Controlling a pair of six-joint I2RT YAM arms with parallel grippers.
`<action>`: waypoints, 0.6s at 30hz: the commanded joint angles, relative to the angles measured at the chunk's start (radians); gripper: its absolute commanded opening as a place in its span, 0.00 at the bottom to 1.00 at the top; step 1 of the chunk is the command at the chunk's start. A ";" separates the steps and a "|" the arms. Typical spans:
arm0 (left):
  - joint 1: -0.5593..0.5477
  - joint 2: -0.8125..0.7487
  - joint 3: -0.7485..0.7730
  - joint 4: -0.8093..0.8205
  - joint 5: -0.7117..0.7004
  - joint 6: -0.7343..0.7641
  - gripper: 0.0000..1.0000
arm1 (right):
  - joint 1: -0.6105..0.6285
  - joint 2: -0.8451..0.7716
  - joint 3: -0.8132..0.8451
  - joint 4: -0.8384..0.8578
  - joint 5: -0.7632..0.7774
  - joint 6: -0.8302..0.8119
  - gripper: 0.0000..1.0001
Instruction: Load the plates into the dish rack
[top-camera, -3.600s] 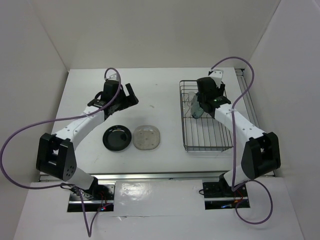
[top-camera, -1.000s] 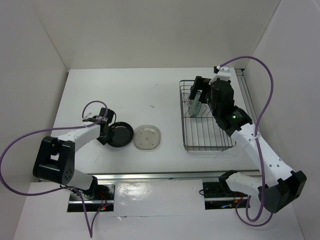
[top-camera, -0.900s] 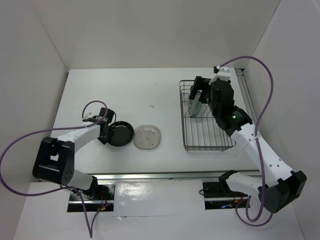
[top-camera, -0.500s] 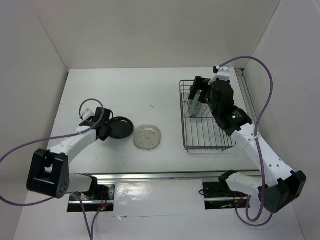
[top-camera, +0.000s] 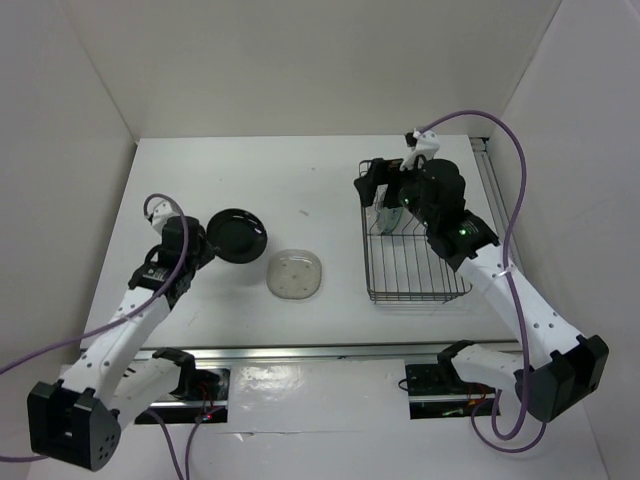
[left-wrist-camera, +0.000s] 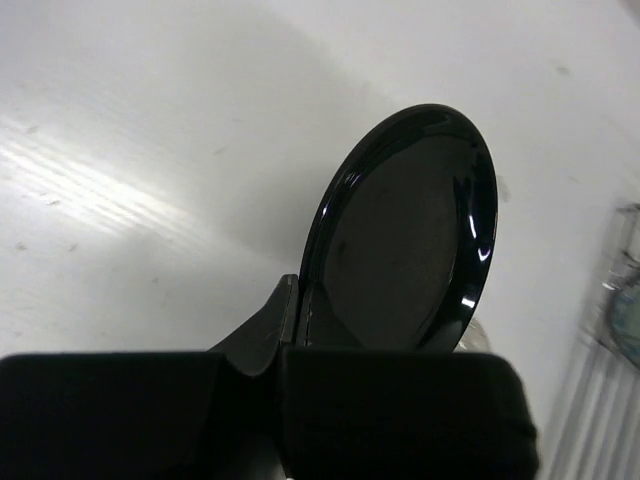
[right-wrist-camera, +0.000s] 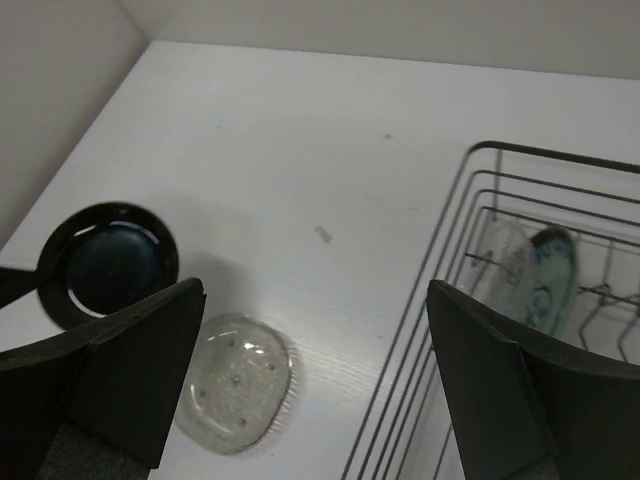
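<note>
The black plate is in my left gripper, far from the dish rack (top-camera: 418, 262), so my right gripper should grab the plate by its free rim (top-camera: 263, 238) before loading it.
My left gripper (top-camera: 209, 244) is shut on the near rim of the glossy black plate (top-camera: 238, 234), which hangs tilted above the table. In the left wrist view the black plate (left-wrist-camera: 410, 230) stands almost on edge, pinched at its lower rim between my fingers (left-wrist-camera: 262, 328). The whitish dotted plate (top-camera: 294, 274) lies flat on the table, right of the black one. The dish rack (top-camera: 438, 268) stands at the right, with the blue-green plate (right-wrist-camera: 551, 280) and the clear plate (right-wrist-camera: 503, 262) upright in its far end. My right gripper (top-camera: 377, 190) hovers open and empty over the rack's far left corner.
White walls close in the table on three sides. Purple cables loop off both arms. The right wrist view takes in the black plate (right-wrist-camera: 108, 262), the dotted plate (right-wrist-camera: 235, 382) and the rack's wire edge (right-wrist-camera: 455, 215) from above.
My left gripper closed on the black plate's rim and raised it off the table, tilting it up. My right gripper rose and moved left over the rack's corner, still open.
</note>
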 joint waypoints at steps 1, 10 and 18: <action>-0.027 -0.121 -0.030 0.164 0.113 0.112 0.00 | 0.009 0.026 -0.005 0.122 -0.324 -0.054 0.99; -0.084 -0.230 -0.133 0.520 0.463 0.219 0.00 | 0.018 0.154 -0.042 0.231 -0.568 -0.063 0.92; -0.084 -0.218 -0.173 0.615 0.563 0.219 0.00 | 0.101 0.249 -0.023 0.188 -0.602 -0.103 0.85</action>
